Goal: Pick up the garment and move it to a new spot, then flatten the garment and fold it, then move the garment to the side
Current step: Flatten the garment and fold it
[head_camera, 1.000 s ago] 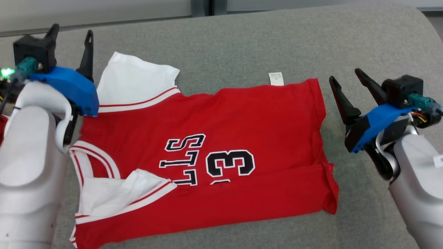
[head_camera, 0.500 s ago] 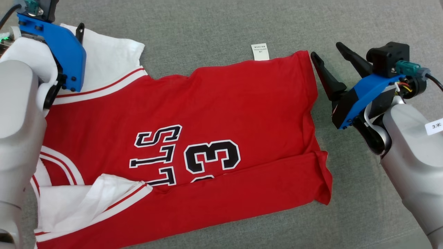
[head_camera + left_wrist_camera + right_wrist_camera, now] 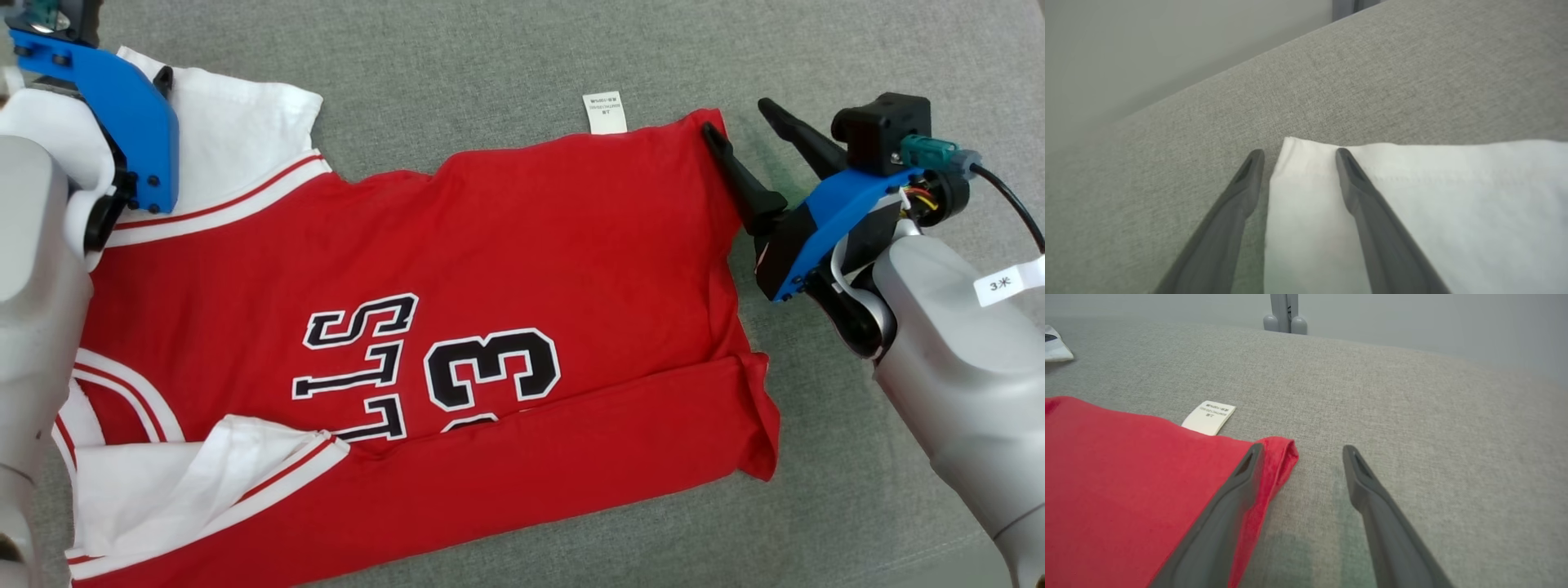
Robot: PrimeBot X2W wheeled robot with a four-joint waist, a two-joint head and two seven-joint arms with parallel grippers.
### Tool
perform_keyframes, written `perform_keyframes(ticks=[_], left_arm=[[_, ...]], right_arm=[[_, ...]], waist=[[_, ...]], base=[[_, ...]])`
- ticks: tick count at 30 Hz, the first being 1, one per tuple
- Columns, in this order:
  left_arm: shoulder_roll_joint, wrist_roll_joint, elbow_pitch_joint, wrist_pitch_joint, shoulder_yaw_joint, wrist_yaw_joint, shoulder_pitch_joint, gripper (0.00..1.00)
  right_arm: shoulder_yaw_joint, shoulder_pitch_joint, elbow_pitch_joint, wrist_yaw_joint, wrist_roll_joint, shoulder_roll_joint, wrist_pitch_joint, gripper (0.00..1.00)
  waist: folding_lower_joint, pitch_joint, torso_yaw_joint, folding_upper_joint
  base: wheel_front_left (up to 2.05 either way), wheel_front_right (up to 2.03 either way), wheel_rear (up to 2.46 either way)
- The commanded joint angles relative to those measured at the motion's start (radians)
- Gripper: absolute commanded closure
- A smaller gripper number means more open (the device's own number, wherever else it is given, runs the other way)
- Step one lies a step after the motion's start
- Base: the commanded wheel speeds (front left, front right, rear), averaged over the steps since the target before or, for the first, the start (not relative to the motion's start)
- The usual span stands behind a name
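Note:
I expect the red cloth (image 3: 343,217) beside the far white sleeve to come along and cover some letters when I fold the sleeve over, because a striped seam (image 3: 245,201) joins the two.
The garment (image 3: 506,245) is a red jersey with white sleeves and a black number, lying spread on the grey cushion (image 3: 457,73) with its near long edge folded over. My left gripper (image 3: 1296,157) is open, its fingers straddling the far corner of the white sleeve (image 3: 1412,204); in the head view its blue mount (image 3: 122,106) sits over that sleeve. My right gripper (image 3: 739,118) is open at the jersey's far right corner (image 3: 1278,451), one finger (image 3: 1241,477) over the red cloth and the other finger (image 3: 1367,490) over bare cushion.
A white label (image 3: 605,112) sticks out from the jersey's far edge. The cushion's back edge (image 3: 1229,71) meets a pale wall. The jersey's white sleeve (image 3: 1055,345) lies far off on the cushion in the right wrist view. Bare cushion lies right of the jersey.
The head camera has tilted down. Both grippers have moved in onto the jersey's far corners: the left over the white sleeve, the right from beside the hem to its red corner.

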Motion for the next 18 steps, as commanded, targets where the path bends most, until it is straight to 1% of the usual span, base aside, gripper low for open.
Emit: perform_keyframes(ticks=[1, 2, 10, 12, 13, 15, 18], left_arm=[[-0.006, -0.002, 0.010, -0.011, -0.020, 0.000, -0.001, 0.73], [-0.005, -0.006, 0.009, -0.024, -0.030, 0.000, -0.004, 1.00], [-0.021, -0.034, 0.011, -0.094, -0.082, 0.000, -0.040, 1.00], [-0.027, -0.042, 0.013, -0.112, -0.095, 0.000, -0.049, 1.00], [-0.033, -0.046, 0.013, -0.122, -0.099, 0.000, -0.051, 1.00], [-0.040, -0.051, 0.016, -0.146, -0.109, 0.000, -0.058, 1.00], [-0.047, -0.054, 0.023, -0.182, -0.119, 0.000, -0.065, 1.00]], right_arm=[[0.010, -0.022, 0.015, 0.000, 0.025, 0.004, 0.004, 0.00], [0.018, -0.028, 0.022, 0.000, 0.031, 0.001, 0.002, 0.00], [0.083, -0.078, 0.097, 0.000, 0.097, 0.004, 0.027, 0.00], [0.102, -0.089, 0.119, 0.000, 0.112, 0.006, 0.047, 0.00], [0.114, -0.095, 0.132, 0.000, 0.115, 0.003, 0.059, 0.02], [0.130, -0.098, 0.152, 0.000, 0.135, 0.003, 0.080, 1.00], [0.146, -0.108, 0.161, 0.000, 0.166, 0.000, 0.092, 1.00]], waist=[[0.0000, -0.001, 0.003, 0.0000], [0.0000, -0.002, 0.006, 0.0000], [0.0000, 0.003, 0.043, 0.0000], [0.0000, 0.003, 0.051, 0.0000], [0.0000, 0.002, 0.055, 0.0000], [0.0000, 0.002, 0.064, 0.0000], [0.0000, 0.000, 0.071, 0.0000]], base=[[0.00, 0.00, 0.00], [0.00, 0.00, 0.00], [0.00, 0.00, 0.00], [0.00, 0.00, 0.00], [0.00, 0.00, 0.00], [0.00, 0.00, 0.00], [0.00, 0.00, 0.00]])
